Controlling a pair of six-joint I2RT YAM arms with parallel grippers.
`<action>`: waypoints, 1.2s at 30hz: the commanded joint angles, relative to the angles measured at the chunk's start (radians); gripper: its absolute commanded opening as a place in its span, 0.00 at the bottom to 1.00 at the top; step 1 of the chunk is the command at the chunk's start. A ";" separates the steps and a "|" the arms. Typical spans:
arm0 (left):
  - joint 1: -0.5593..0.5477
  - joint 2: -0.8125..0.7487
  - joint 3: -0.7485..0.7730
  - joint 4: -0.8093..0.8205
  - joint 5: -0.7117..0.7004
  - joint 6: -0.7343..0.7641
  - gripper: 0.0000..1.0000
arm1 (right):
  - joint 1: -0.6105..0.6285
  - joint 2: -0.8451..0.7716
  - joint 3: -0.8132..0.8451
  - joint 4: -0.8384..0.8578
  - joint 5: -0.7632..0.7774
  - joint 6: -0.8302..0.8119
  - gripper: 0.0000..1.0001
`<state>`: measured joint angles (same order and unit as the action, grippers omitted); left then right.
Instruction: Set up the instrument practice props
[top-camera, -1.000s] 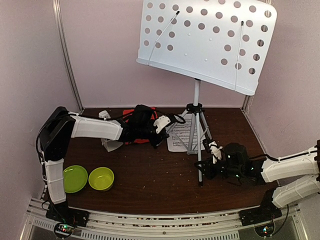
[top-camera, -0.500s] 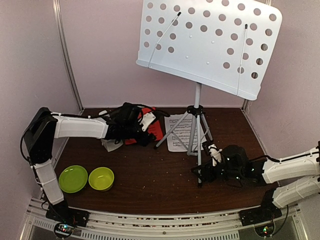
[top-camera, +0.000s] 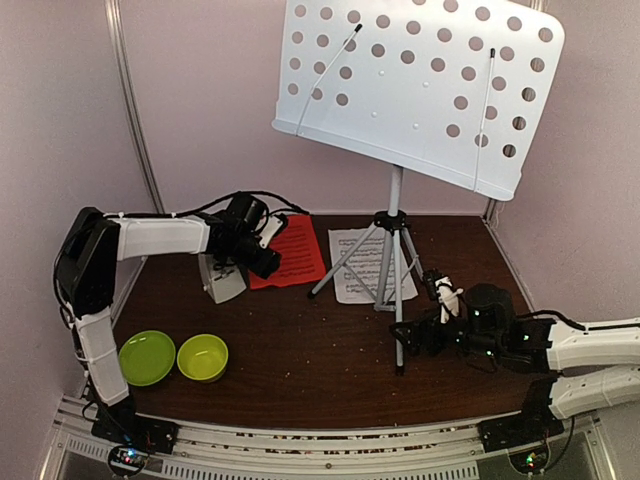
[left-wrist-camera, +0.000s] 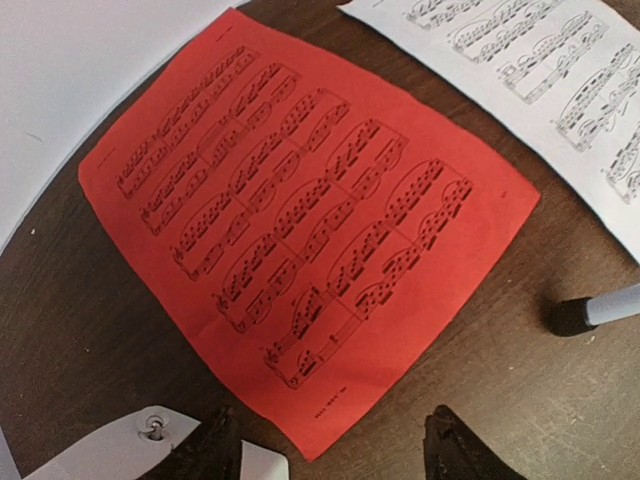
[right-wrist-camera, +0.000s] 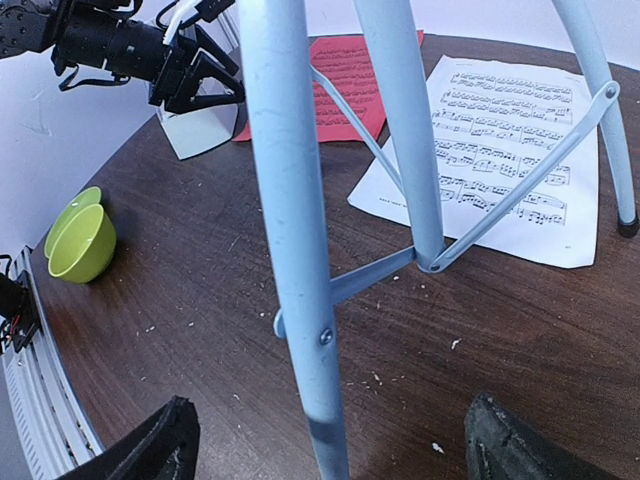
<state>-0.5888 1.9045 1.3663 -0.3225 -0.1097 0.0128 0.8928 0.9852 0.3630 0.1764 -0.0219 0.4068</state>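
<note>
Next, my left gripper swings around to the corner's open side before it pinches the red sheet's near corner, because its finger is hanging over the metronome (top-camera: 225, 284) next to that corner.
The grey-white music stand (top-camera: 394, 215) rises on its tripod at mid-table, its perforated desk (top-camera: 420, 90) high above. A red music sheet (top-camera: 290, 252) (left-wrist-camera: 300, 210) and a white music sheet (top-camera: 362, 262) (left-wrist-camera: 540, 60) lie flat side by side behind its legs. The whitish pyramid metronome (top-camera: 222, 278) (right-wrist-camera: 200, 130) stands left of the red sheet. My left gripper (top-camera: 272, 264) (left-wrist-camera: 330, 445) hovers open over the red sheet's near corner, holding nothing. My right gripper (top-camera: 420, 335) (right-wrist-camera: 330, 440) is open wide, with the stand's front leg (right-wrist-camera: 300, 250) between its fingers but untouched.
A green plate and a lime-green bowl (top-camera: 148, 357) (top-camera: 203, 357) sit at the front left, both also in the right wrist view (right-wrist-camera: 80, 240). Pale walls close in on three sides. A metal rail (top-camera: 300, 445) runs along the near edge. Crumbs dot the dark tabletop (top-camera: 300, 350).
My left gripper has pulled back to the left off the red sheet and opened, leaving the sheet uncovered. My right gripper has opened wide around the stand's front leg.
</note>
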 joint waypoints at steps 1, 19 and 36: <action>0.022 0.052 0.070 -0.139 -0.067 0.029 0.64 | 0.007 -0.020 0.027 -0.037 0.043 -0.006 0.94; 0.105 0.105 0.048 -0.280 -0.150 0.083 0.62 | 0.007 0.004 0.045 -0.036 0.053 0.001 0.98; -0.020 -0.086 -0.167 0.030 -0.128 0.341 0.63 | 0.006 -0.010 0.041 -0.047 0.063 -0.002 0.99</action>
<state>-0.5430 1.8233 1.2205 -0.4133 -0.2249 0.2329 0.8928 0.9886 0.3847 0.1410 0.0101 0.4076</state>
